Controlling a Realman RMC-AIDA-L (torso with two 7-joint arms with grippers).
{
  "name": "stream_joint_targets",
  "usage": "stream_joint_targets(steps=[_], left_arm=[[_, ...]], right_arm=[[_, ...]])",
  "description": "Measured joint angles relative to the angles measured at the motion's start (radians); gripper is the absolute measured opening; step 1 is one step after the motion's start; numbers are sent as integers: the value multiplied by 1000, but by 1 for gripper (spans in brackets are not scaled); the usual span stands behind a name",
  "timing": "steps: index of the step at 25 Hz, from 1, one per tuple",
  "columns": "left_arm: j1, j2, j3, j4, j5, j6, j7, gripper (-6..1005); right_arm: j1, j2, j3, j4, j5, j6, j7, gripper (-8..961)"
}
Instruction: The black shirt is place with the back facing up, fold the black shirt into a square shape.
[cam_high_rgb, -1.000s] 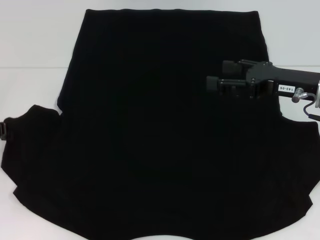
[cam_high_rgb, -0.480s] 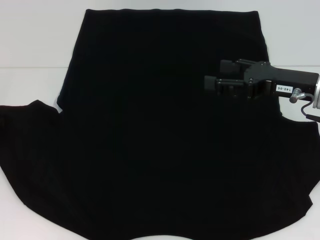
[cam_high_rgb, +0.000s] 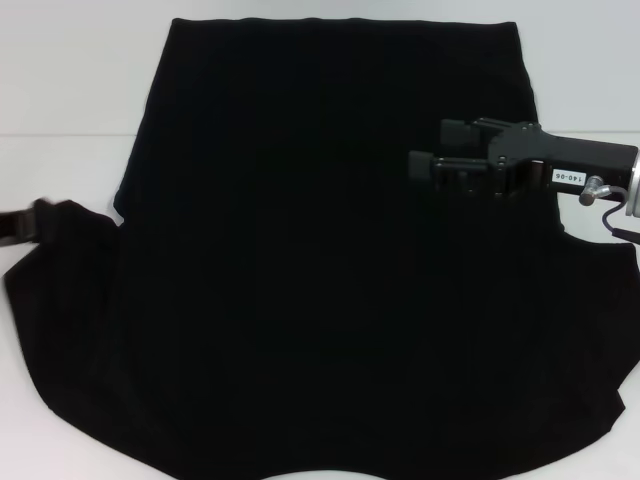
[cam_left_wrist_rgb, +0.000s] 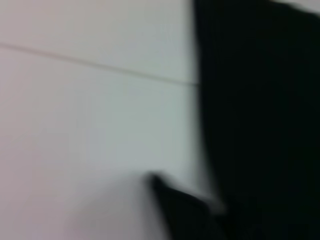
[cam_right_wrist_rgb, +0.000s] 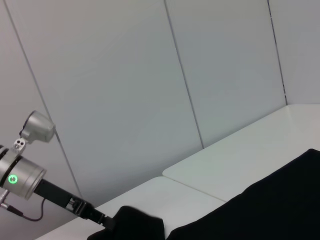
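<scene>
The robot's left gripper is holding the sleeve's tip (cam_high_rgb: 58, 214) beside the flat shirt body (cam_high_rgb: 215, 238), so it should now move the sleeve's tip inward until the sleeve lies over the shirt body.
The black shirt (cam_high_rgb: 320, 250) lies spread flat on the white table (cam_high_rgb: 60, 90), plain side up, with no print showing. My right gripper (cam_high_rgb: 425, 150) hovers over the shirt's right part, points left, and is open and empty. My left gripper (cam_high_rgb: 30, 220) is at the far left edge, shut on the tip of the shirt's left sleeve (cam_high_rgb: 65, 225). The right wrist view shows the left gripper (cam_right_wrist_rgb: 107, 220) meeting the raised sleeve (cam_right_wrist_rgb: 137, 222). The left wrist view shows the shirt (cam_left_wrist_rgb: 260, 125) beside bare table.
The white table has a seam line (cam_high_rgb: 60, 134) running across it behind the sleeve. Pale wall panels (cam_right_wrist_rgb: 125, 75) stand behind the table. The shirt's bottom hem (cam_high_rgb: 340, 20) reaches the far part of the table.
The left sleeve was pulled out to the left edge, then came back in and is bunched at my left gripper. My right gripper shifted slightly left and up, then stayed still.
</scene>
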Motion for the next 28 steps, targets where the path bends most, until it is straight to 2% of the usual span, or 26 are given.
stream_joint_targets(steps=[4,7,8,9,13,16,18,23,25,28], left_arm=[[-6,-27,25,35,-135,115,69,1],[-14,-57,94,37,-189,130,79,2],[-14,-57,94,37,-189,130,79,2],[-21,-73,134,16,-210,123,85,2],[-43,-79,149,-41,-234,128,90,2],[-48,-85,160,-56,-258,130,103,3],[-45,-91,163,-55,-283,132,124,3],[-33,-88,153,-57,-421,247,218,265],[-28,-86,151,-60,-463,278,252,359],[2,-84,151,-130,-673,384,503,487]], right_arm=[[0,0,0,0,0,-1,0,920],[-5,0,0,0,0,-1,0,920],[-7,0,0,0,1,0,0,920],[-8,-1,0,0,4,0,0,920],[-20,-8,3,0,28,-4,1,919],[-30,-21,16,-1,54,-4,10,919],[-35,-36,44,-1,62,-1,28,918],[-41,-75,103,0,62,9,116,918],[-43,-100,111,0,57,15,189,918],[-45,-154,109,1,23,43,351,917]])
